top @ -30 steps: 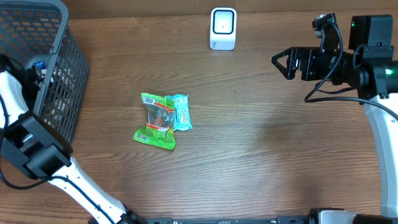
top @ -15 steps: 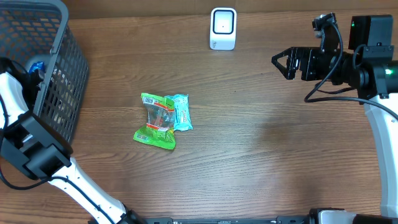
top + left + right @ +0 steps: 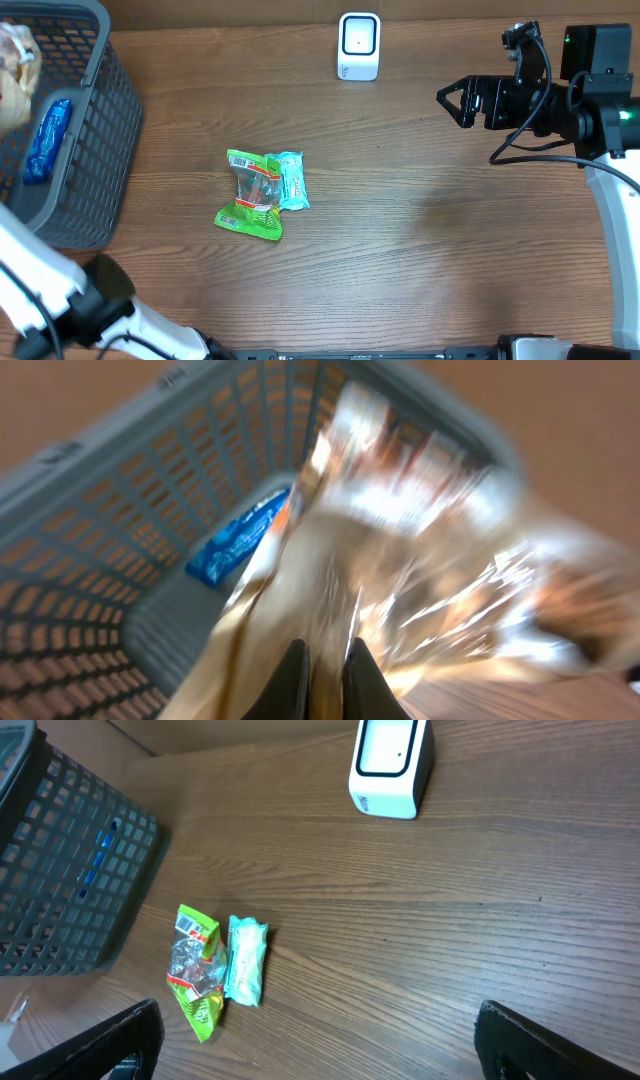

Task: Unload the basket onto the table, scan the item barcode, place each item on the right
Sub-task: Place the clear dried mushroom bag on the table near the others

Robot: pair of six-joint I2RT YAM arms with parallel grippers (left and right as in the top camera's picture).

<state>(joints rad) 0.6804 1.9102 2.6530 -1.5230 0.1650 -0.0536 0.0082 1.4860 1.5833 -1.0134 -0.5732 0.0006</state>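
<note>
I keep moving my left gripper past the grey basket, since the gold-tinted packet (image 3: 18, 75) hangs free of the blue packet, and release it over the open table (image 3: 190, 262).
My left gripper (image 3: 327, 665) is shut on a clear, gold-tinted crinkly packet (image 3: 420, 550), held above the grey basket (image 3: 120, 550). The view is blurred by motion and no barcode shows on it. From overhead the same packet (image 3: 14, 62) appears at the far left edge over the basket (image 3: 100, 130). The white scanner (image 3: 359, 45) stands at the table's back middle, also in the right wrist view as the scanner (image 3: 391, 765). My right gripper (image 3: 452, 104) hangs open and empty at the back right, right of the scanner, its jaws wide apart (image 3: 320, 1045).
A blue packet (image 3: 46, 140) lies in the basket, the blue packet (image 3: 238, 538) also in the left wrist view. A green packet (image 3: 250, 196) and a teal packet (image 3: 291, 180) lie together mid-table. My left arm (image 3: 70, 300) crosses the front left corner.
My left gripper shut on the clear packet in the basket and lifted it up. The left arm rose above the basket, uncovering the blue packet. The right arm stayed still.
</note>
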